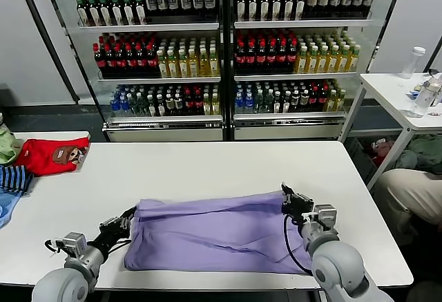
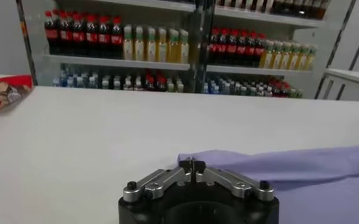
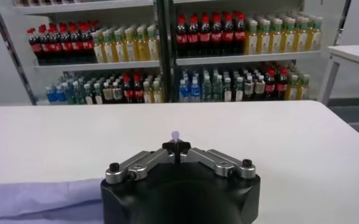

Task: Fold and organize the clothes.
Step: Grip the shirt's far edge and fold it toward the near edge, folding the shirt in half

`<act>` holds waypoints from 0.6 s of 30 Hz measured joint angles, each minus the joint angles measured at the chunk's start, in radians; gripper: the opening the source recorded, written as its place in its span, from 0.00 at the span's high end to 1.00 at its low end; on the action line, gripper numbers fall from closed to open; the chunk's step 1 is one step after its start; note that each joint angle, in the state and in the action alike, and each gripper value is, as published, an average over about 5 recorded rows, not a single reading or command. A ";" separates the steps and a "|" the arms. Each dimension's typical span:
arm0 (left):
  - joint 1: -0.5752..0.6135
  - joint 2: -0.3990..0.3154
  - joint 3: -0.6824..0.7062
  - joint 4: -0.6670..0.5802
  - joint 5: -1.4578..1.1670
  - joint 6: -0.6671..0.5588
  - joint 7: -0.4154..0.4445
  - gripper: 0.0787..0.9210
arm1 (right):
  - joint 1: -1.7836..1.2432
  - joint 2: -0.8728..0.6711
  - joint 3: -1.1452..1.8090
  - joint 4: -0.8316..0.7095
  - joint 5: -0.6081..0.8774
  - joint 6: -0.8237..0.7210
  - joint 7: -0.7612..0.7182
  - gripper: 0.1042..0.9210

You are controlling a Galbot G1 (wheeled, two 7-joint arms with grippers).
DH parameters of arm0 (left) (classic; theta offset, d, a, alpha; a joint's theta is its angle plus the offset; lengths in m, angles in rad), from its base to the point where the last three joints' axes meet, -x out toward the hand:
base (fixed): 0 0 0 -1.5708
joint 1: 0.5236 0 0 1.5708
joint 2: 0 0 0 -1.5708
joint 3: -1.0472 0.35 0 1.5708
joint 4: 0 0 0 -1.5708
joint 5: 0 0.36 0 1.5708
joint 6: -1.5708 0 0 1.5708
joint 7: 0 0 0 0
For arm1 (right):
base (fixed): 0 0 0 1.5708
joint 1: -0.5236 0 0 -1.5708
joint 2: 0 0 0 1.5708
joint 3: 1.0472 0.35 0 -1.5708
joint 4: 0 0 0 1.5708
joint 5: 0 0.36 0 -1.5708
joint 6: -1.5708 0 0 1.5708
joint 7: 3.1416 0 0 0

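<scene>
I should continue to lower the held corner (image 1: pixel 281 193) with my right gripper until it lies flat and then let go, because the lavender T-shirt's far edge (image 1: pixel 207 206) runs straight from gripper to gripper.
The lavender T-shirt (image 1: pixel 221 233) lies folded in a wide band on the white table (image 1: pixel 207 164), plain side up. My left gripper (image 1: pixel 131 213) is shut on the shirt's far left corner; in the left wrist view (image 2: pixel 192 163) the jaws are closed with the purple cloth (image 2: pixel 277 167) just beyond them. My right gripper (image 1: pixel 288 197) is shut on the shirt's far right corner; in the right wrist view (image 3: pixel 176 145) a small tip of purple cloth (image 3: pixel 175 135) sticks out between the closed jaws.
A red garment with a brown patch (image 1: pixel 52 155) and a striped garment (image 1: pixel 14 177) lie at the table's left end. A drinks cooler (image 1: pixel 221 53) stands behind. A side table (image 1: pixel 404 95) with bottles is at the right.
</scene>
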 measured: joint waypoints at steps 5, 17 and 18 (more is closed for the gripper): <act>0.016 -0.010 0.002 -0.019 0.006 0.004 -0.013 0.99 | -0.033 -0.004 0.010 0.014 -0.001 0.000 0.003 0.99; 0.026 -0.026 0.002 -0.066 0.010 0.040 -0.051 0.99 | -0.068 -0.008 0.019 0.024 -0.003 0.003 0.015 0.99; 0.026 -0.025 0.001 -0.070 0.010 0.045 -0.055 0.99 | -0.069 -0.008 0.019 0.023 -0.003 0.003 0.016 0.99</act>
